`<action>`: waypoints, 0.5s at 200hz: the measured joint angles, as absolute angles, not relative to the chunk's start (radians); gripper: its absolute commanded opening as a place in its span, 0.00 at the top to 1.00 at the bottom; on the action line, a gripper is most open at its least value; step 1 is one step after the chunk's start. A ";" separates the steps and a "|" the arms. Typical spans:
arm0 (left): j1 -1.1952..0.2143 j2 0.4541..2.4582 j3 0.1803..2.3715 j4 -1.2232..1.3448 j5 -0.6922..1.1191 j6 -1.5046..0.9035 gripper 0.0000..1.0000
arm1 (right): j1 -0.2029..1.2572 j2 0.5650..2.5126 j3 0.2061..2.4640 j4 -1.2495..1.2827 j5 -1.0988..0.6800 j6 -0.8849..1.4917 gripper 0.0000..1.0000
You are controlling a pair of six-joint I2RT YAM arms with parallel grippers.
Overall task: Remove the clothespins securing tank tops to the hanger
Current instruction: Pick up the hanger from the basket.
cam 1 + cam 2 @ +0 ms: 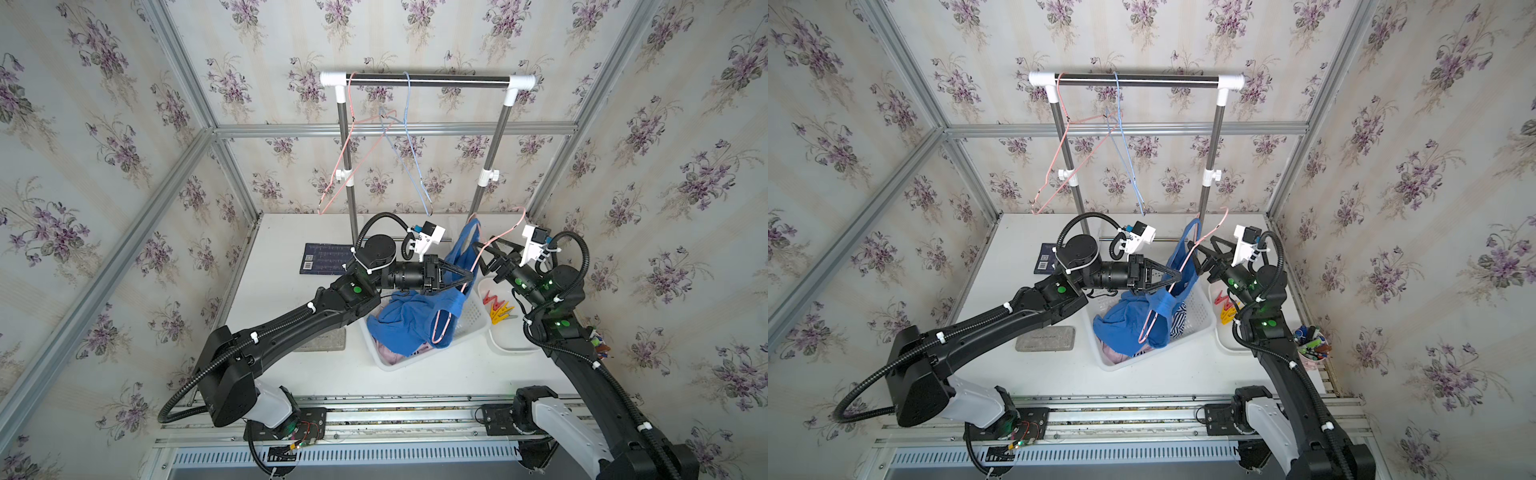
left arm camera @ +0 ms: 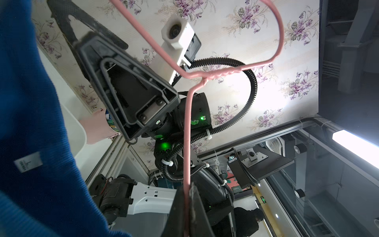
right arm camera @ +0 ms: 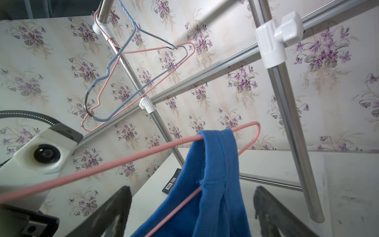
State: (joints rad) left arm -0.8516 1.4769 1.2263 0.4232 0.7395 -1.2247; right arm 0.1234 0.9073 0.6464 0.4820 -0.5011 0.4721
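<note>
I expect the blue tank top (image 1: pixel 414 316) to stay caught on the pink hanger's lower end (image 1: pixel 438 334) when I pull the upper strap off, because that end sticks through the fabric.
My left gripper (image 1: pixel 469 277) (image 2: pixel 187 205) is shut on the wire of a pink hanger (image 1: pixel 496 237) (image 2: pixel 187 133), which it holds tilted above the white basket (image 1: pixel 476 318). A bright blue tank top (image 1: pixel 415 320) (image 3: pixel 215 164) hangs by both straps, one over each end of the hanger, and slumps into the basket. My right gripper (image 1: pixel 482 257) (image 3: pixel 190 211) is open, with its jaws on either side of one strap and nothing gripped. Red and yellow clothespins (image 1: pixel 496 307) (image 1: pixel 1225 307) lie in a white tray (image 1: pixel 511 347). Striped (image 1: pixel 1179 320) and pink (image 1: pixel 1113 353) tank tops lie in the basket. I see no clothespin on the hanger.
A metal rack (image 1: pixel 428 80) at the back carries an empty pink hanger (image 1: pixel 353 137) and an empty blue hanger (image 1: pixel 409 145). A dark booklet (image 1: pixel 324 257) and a grey pad (image 1: pixel 324 340) lie on the left of the table. A pen cup (image 1: pixel 1312 345) stands at the right edge.
</note>
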 measured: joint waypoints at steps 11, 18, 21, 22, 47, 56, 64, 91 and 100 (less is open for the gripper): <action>-0.847 1.468 1.214 0.424 0.743 -1.231 1.00 | 0.126 0.928 0.669 0.464 -0.480 0.458 0.09; -0.843 1.462 1.207 0.424 0.745 -1.233 1.00 | 0.126 0.944 0.684 0.456 -0.469 0.444 0.10; -0.841 1.458 1.203 0.424 0.746 -1.235 1.00 | 0.127 0.950 0.690 0.455 -0.464 0.442 0.11; -0.841 1.457 1.202 0.424 0.746 -1.235 1.00 | 0.127 0.952 0.691 0.454 -0.463 0.442 0.11; -0.830 1.429 1.180 0.427 0.748 -1.240 1.00 | 0.129 1.011 0.732 0.436 -0.451 0.421 0.17; -0.824 1.412 1.169 0.423 0.747 -1.240 1.00 | 0.130 1.027 0.744 0.424 -0.450 0.418 0.18; -0.817 1.394 1.160 0.421 0.746 -1.241 1.00 | 0.131 1.040 0.754 0.418 -0.450 0.416 0.19; -0.798 1.358 1.140 0.426 0.741 -1.240 1.00 | 0.143 1.067 0.773 0.407 -0.462 0.407 0.19; -0.795 1.355 1.136 0.424 0.736 -1.240 1.00 | 0.156 1.076 0.779 0.403 -0.472 0.398 0.19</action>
